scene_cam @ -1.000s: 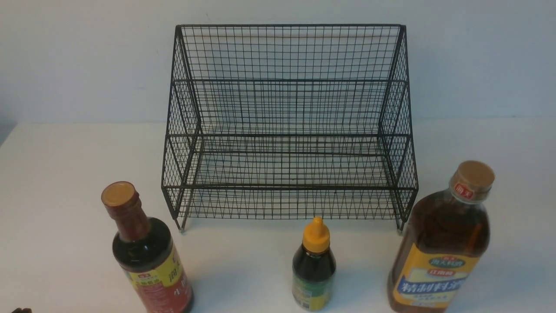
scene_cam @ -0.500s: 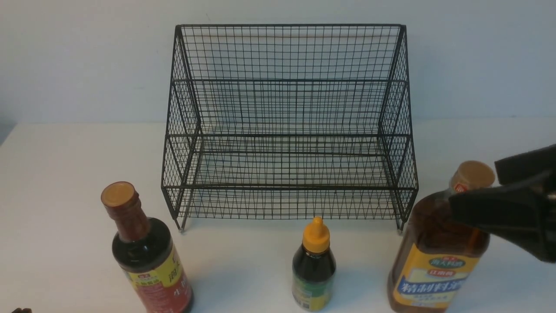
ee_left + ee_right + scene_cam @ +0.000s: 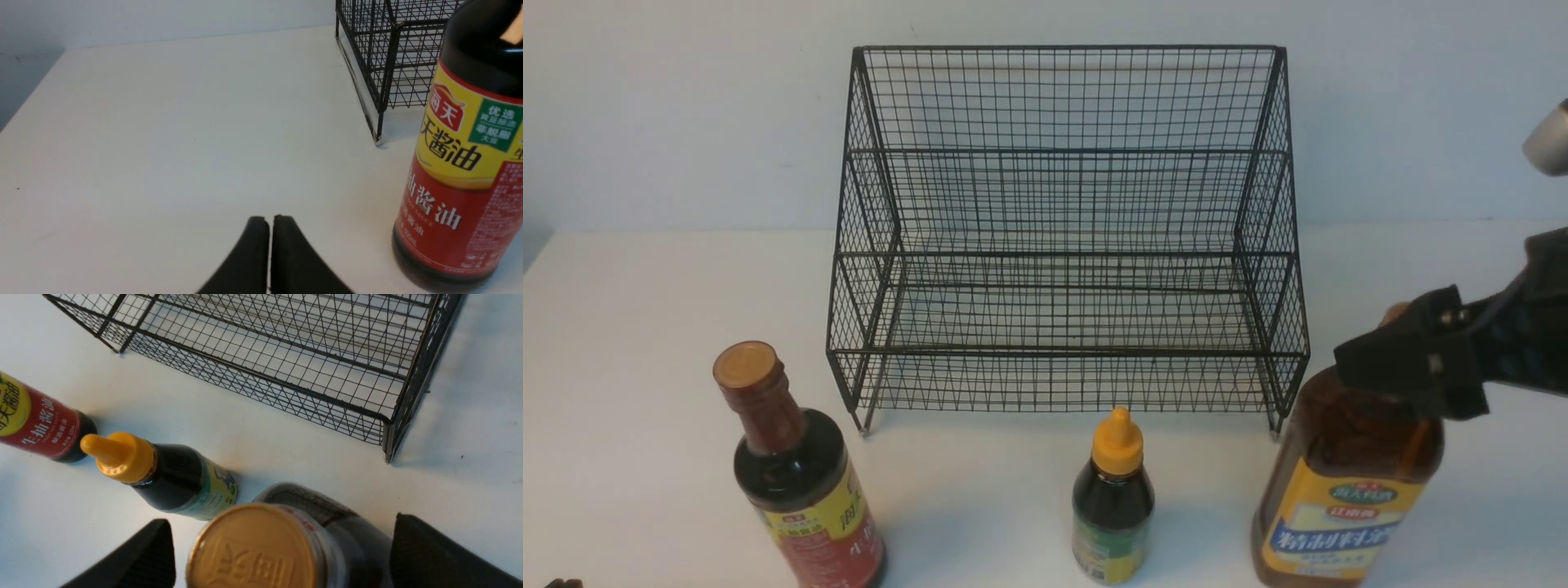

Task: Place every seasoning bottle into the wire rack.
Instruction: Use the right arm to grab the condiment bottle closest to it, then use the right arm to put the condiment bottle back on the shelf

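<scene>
The amber bottle (image 3: 1343, 480) should go down as far as its label and stay upright when I lower it, because crossbars (image 3: 1067, 255) split the black wire rack into rows with open tops.
The black wire rack (image 3: 1062, 237) stands empty at the back of the white table. Three seasoning bottles stand upright in front of it: a dark one with a red-yellow label (image 3: 800, 490) on the left, a small one with a yellow nozzle cap (image 3: 1112, 506) in the middle, and a large amber one (image 3: 1347, 498) on the right. My right gripper (image 3: 1388, 351) hovers at the amber bottle's neck and hides most of its tan cap (image 3: 253, 547). The right gripper (image 3: 282, 539) is open, one finger on each side of the cap, not touching. My left gripper (image 3: 269, 220) is shut and empty, low beside the red-yellow bottle (image 3: 461, 171).
The rack's left front foot (image 3: 379, 141) stands close behind the red-yellow bottle. Its right front corner (image 3: 388, 420) is just behind the amber bottle. A pale wall rises behind the rack. The table's left edge (image 3: 24, 102) falls off to a grey floor.
My right gripper came into view from the right, opened wide and moved in over the amber bottle's cap. The bottles, the rack and the left arm have not moved.
</scene>
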Robot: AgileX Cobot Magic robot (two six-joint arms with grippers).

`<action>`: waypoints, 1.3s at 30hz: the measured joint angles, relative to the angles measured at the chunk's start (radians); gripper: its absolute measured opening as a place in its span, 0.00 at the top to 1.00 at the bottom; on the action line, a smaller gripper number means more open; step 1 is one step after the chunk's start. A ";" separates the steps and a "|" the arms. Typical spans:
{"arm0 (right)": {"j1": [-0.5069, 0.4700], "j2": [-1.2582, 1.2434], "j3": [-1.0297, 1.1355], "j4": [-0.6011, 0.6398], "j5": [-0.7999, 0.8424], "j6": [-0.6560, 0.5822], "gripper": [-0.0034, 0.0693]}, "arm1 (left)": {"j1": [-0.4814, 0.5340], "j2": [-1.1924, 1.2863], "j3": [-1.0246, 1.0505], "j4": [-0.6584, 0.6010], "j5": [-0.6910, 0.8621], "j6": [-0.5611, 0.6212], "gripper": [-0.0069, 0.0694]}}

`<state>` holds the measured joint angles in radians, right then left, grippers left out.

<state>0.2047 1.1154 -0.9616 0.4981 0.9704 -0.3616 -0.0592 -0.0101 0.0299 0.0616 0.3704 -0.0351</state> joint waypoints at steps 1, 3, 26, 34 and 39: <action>0.000 0.001 0.000 0.000 0.000 0.000 0.06 | 0.000 0.000 0.000 0.000 0.000 0.000 0.92; 0.002 0.010 0.000 0.000 0.000 0.000 0.17 | 0.000 0.000 0.000 0.000 0.000 0.000 0.92; 0.011 0.031 -0.435 -0.070 0.319 -0.083 0.50 | 0.000 0.000 0.000 0.000 0.000 0.000 0.92; 0.011 0.160 -0.753 -0.015 0.319 -0.077 0.50 | 0.000 0.000 0.000 0.000 0.000 0.000 0.92; 0.011 0.349 -0.934 0.022 0.262 -0.076 0.50 | 0.000 0.000 0.000 0.000 0.000 0.000 0.92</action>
<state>0.2155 1.4648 -1.8960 0.5202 1.2327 -0.4373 -0.0592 -0.0101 0.0299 0.0616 0.3704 -0.0351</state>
